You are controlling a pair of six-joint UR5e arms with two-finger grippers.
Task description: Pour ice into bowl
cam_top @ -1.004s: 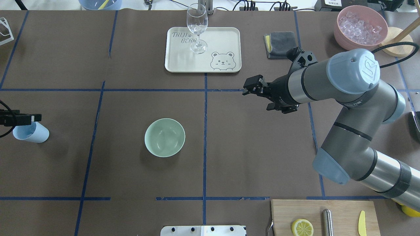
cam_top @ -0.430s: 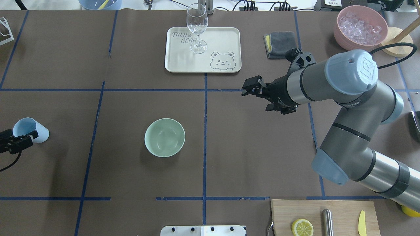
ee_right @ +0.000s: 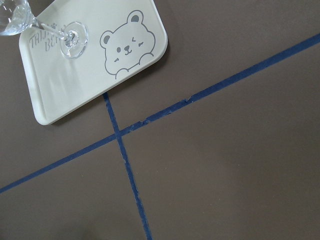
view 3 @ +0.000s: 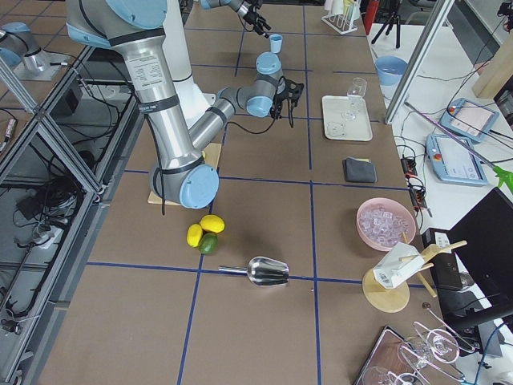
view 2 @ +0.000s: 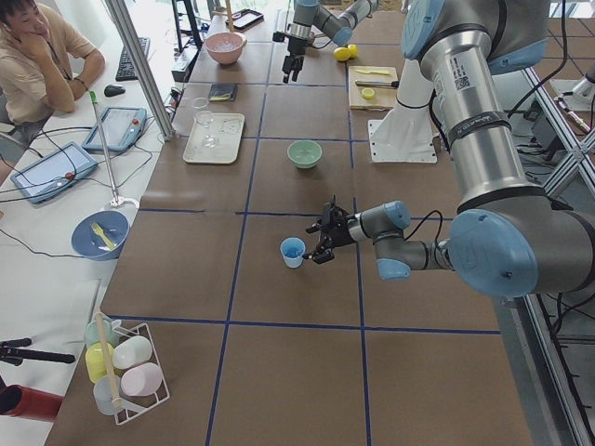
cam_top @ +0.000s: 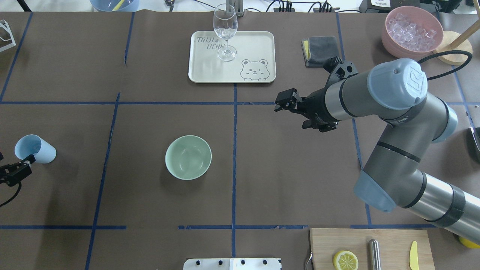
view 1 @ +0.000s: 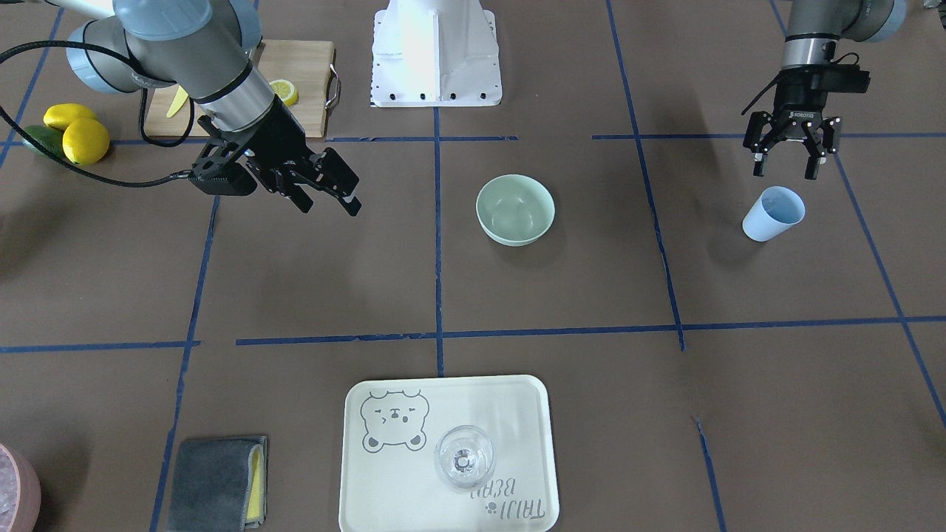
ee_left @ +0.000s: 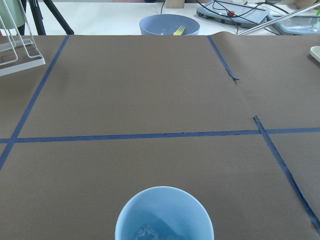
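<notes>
The clear ice (ee_left: 147, 232) is in lumps low down in the light blue cup (ee_left: 155, 232). All the ice should come loose as separate cubes when I pour.
The pale mint-green bowl (cam_top: 188, 157) stands empty near the table's middle; it also shows in the front view (view 1: 515, 209). The light blue cup (cam_top: 35, 149) stands upright at the table's left, and the left wrist view shows a little clear ice (ee_left: 149, 233) at the bottom of the cup (ee_left: 164, 212). My left gripper (view 1: 784, 164) is open and empty, just on the robot's side of the cup (view 1: 772, 213), apart from it. My right gripper (cam_top: 279, 104) is open and empty, hovering right of the table's middle.
A pink container (cam_top: 412, 30) full of ice stands at the far right. A wine glass (cam_top: 225, 28) stands on a bear tray (cam_top: 255, 41) at the far middle. A grey cloth (cam_top: 320, 50) lies beside it. A cutting board (cam_top: 390, 240) with a lemon half is at the near right.
My left gripper has drawn back from over the blue cup toward the robot's side. The cup stays in place. My right gripper has shifted slightly left.
</notes>
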